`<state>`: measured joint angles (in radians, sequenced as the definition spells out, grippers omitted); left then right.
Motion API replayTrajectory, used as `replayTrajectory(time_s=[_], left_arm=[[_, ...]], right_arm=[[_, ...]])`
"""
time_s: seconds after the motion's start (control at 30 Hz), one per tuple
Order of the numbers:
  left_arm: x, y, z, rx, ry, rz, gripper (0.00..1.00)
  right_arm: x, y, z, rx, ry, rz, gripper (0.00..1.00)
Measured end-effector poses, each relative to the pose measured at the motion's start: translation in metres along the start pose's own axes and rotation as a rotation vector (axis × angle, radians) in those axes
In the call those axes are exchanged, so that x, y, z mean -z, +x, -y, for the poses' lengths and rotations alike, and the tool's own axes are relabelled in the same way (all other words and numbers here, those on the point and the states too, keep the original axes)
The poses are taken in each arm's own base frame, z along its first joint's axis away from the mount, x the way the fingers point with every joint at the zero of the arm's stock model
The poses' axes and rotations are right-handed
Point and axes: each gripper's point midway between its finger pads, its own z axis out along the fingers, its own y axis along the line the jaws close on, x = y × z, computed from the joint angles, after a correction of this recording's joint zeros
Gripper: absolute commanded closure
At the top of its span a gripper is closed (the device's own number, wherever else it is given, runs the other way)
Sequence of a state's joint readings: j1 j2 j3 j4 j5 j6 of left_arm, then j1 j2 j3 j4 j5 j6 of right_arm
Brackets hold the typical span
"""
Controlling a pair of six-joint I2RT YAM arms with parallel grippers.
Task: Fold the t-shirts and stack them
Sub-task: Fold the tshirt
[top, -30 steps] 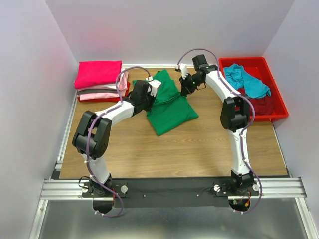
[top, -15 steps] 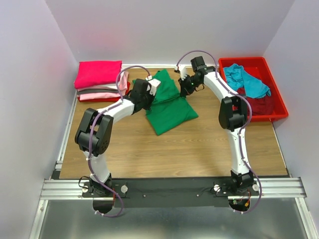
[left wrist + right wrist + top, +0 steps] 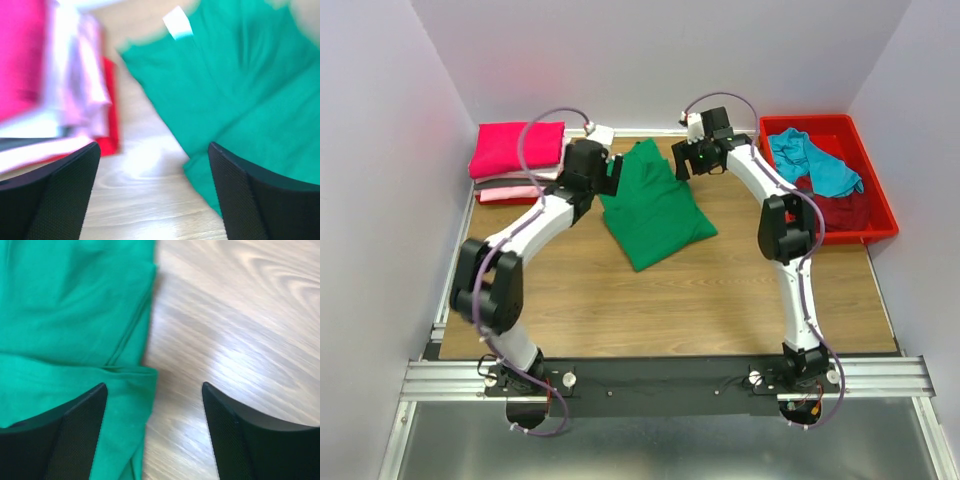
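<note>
The green t-shirt's hem (image 3: pixel 676 253) is at a slant to the table's near edge, so the robot's right gripper should grip the hem's corner (image 3: pixel 712 234) and pull it square together with the left gripper.
A bright green t-shirt (image 3: pixel 655 212) lies folded on the wooden table, also seen in the left wrist view (image 3: pixel 240 90) and the right wrist view (image 3: pixel 70 315). My left gripper (image 3: pixel 613 175) hovers open at its far left corner, with bare wood between the fingers (image 3: pixel 152 195). My right gripper (image 3: pixel 682 165) stands open at the far right edge; its left finger (image 3: pixel 70 435) is over the green cloth (image 3: pixel 155 435). Neither holds anything. A stack of folded t-shirts (image 3: pixel 515 152), hot pink on top, sits at the far left, with light pink (image 3: pixel 80 90) and red (image 3: pixel 107 125) layers.
A red plastic bin (image 3: pixel 820 120) at the far right holds a crumpled teal t-shirt (image 3: pixel 815 160) and a dark red one (image 3: pixel 845 212). White walls close in the table on three sides. A white label (image 3: pixel 177 22) shows at the green collar.
Both grippers have opened and let go of the green t-shirt. They moved back toward the far side, the left arm swinging left toward the stack.
</note>
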<state>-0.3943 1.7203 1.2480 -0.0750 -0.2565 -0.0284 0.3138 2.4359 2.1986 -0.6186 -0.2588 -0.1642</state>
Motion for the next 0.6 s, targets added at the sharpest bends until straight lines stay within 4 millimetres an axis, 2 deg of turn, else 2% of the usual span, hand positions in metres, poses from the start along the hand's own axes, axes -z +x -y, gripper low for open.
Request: replayTrajectory(time_s=[0.1, 0.13, 0.17, 0.2, 0.23, 0.27, 0.33, 0.4, 0.43, 0.47, 0.5, 0.57, 0.6], left_arm=[[0.040, -0.050, -0.018, 0.057, -0.025, 0.140, 0.04], [0.061, -0.068, -0.020, 0.083, -0.004, 0.198, 0.06], [0.071, -0.075, -0.019, 0.099, 0.015, 0.224, 0.07], [0.091, -0.083, -0.016, 0.140, 0.059, 0.271, 0.10], [0.103, -0.084, -0.010, 0.167, 0.103, 0.288, 0.14], [0.117, -0.077, -0.001, 0.201, 0.168, 0.293, 0.14], [0.131, -0.048, 0.019, 0.272, 0.268, 0.258, 0.15], [0.139, 0.003, 0.050, 0.334, 0.369, 0.154, 0.16], [0.143, 0.040, 0.069, 0.371, 0.417, 0.065, 0.16], [0.145, 0.060, 0.079, 0.389, 0.440, 0.015, 0.16], [0.150, 0.089, 0.092, 0.419, 0.467, -0.060, 0.16], [0.161, 0.129, 0.108, 0.460, 0.498, -0.164, 0.16], [0.164, 0.139, 0.111, 0.480, 0.503, -0.184, 0.16]], right_arm=[[0.016, -0.002, 0.009, -0.039, 0.041, 0.024, 0.09], [0.022, 0.002, 0.006, -0.044, 0.023, 0.021, 0.08], [0.035, 0.004, 0.005, -0.044, -0.002, 0.028, 0.08], [0.046, 0.008, 0.004, -0.041, -0.026, 0.037, 0.08], [0.057, 0.018, 0.002, -0.046, -0.051, 0.028, 0.08], [0.071, 0.026, -0.001, -0.046, -0.078, 0.023, 0.09], [0.097, 0.044, -0.005, -0.045, -0.117, 0.013, 0.09], [0.116, 0.064, -0.009, -0.032, -0.147, 0.006, 0.13], [0.123, 0.082, -0.016, -0.032, -0.176, -0.020, 0.16], [0.125, 0.092, -0.020, -0.032, -0.190, -0.034, 0.18], [0.128, 0.109, -0.027, -0.038, -0.221, -0.065, 0.24], [0.127, 0.135, -0.035, -0.060, -0.266, -0.117, 0.31], [0.125, 0.144, -0.038, -0.073, -0.285, -0.137, 0.33]])
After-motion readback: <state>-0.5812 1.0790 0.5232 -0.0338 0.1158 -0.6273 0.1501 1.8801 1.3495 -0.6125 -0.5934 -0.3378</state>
